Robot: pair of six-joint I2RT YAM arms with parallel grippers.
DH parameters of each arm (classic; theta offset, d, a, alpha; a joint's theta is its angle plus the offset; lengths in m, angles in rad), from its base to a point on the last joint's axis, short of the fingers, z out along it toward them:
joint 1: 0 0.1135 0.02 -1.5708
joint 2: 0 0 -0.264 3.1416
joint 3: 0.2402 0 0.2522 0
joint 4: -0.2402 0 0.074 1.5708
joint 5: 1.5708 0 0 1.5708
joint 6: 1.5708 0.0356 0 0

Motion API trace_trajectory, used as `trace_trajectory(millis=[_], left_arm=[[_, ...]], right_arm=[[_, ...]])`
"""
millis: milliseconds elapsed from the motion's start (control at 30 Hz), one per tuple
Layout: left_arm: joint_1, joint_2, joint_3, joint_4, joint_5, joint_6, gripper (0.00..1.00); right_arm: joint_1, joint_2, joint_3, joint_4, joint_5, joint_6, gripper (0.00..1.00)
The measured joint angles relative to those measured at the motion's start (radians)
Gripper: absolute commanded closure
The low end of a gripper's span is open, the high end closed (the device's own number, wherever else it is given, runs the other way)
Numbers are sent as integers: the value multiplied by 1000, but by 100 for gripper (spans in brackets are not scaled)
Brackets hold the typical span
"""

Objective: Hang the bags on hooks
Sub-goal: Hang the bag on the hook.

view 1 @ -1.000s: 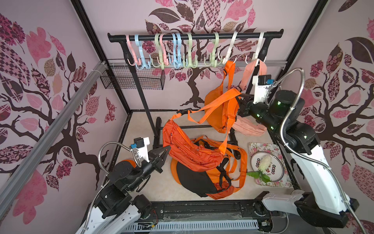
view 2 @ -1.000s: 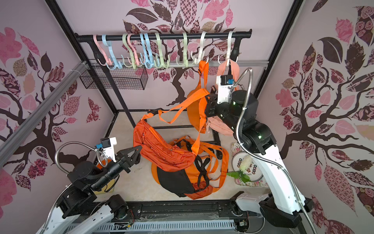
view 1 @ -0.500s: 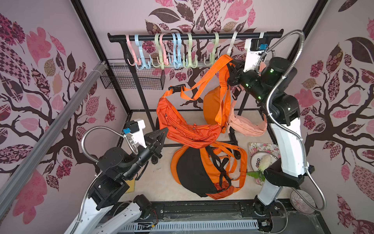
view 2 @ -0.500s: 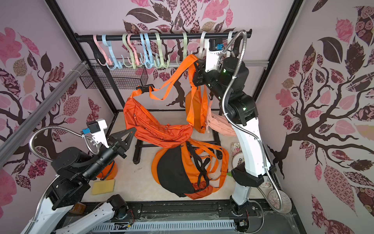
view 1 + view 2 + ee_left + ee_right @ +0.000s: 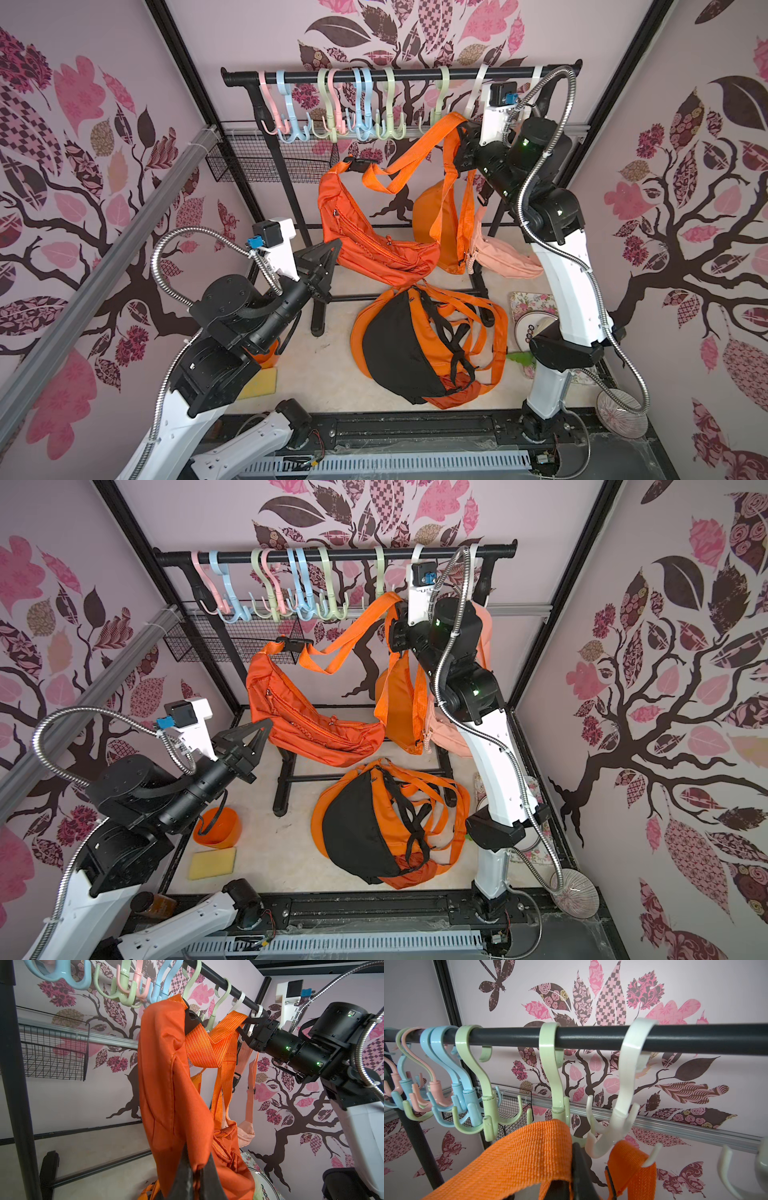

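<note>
I keep lowering the strap with my right gripper until a prong carries it, since the strap's top [image 5: 555, 1131] is at the prongs of the green hook [image 5: 566, 1110] beside the white one.
The orange bag [image 5: 374, 245] [image 5: 316, 725] hangs in the air between my two grippers. My left gripper [image 5: 330, 253] [image 5: 196, 1169] is shut on the lower end of its body [image 5: 170, 1084]. My right gripper [image 5: 463, 145] [image 5: 576, 1167] is shut on its orange strap [image 5: 519, 1159] [image 5: 207, 1049], just under the black rail [image 5: 399, 75]. The strap's top lies right at the lower prongs of a green hook [image 5: 556, 1093], next to a white hook [image 5: 618, 1118]. I cannot tell whether the strap rests on a prong.
A second orange bag [image 5: 440, 216] and a peach bag [image 5: 503, 257] hang from the white hooks. A black-and-orange bag [image 5: 407, 345] lies on the floor. Further hooks crowd the rail's left half [image 5: 332, 104], above a wire basket [image 5: 257, 162]. An orange cup [image 5: 218, 827], a yellow sponge [image 5: 212, 862] and a floral plate [image 5: 530, 303] are on the floor.
Both arms have risen, lifting the orange bag off the floor bag. The right gripper carried the strap up to the hooks; the left gripper followed upward with the bag's body.
</note>
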Motion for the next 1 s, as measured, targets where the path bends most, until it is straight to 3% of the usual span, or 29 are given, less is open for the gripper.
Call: trace_trajectory(millis=[667, 1000], left_arm=[[14, 232, 192, -93, -39, 5, 100], [193, 287, 173, -115, 152, -101, 100]], right_arm=[[0, 133, 26, 0, 80, -78, 100], [0, 130, 9, -103, 79, -97, 100]])
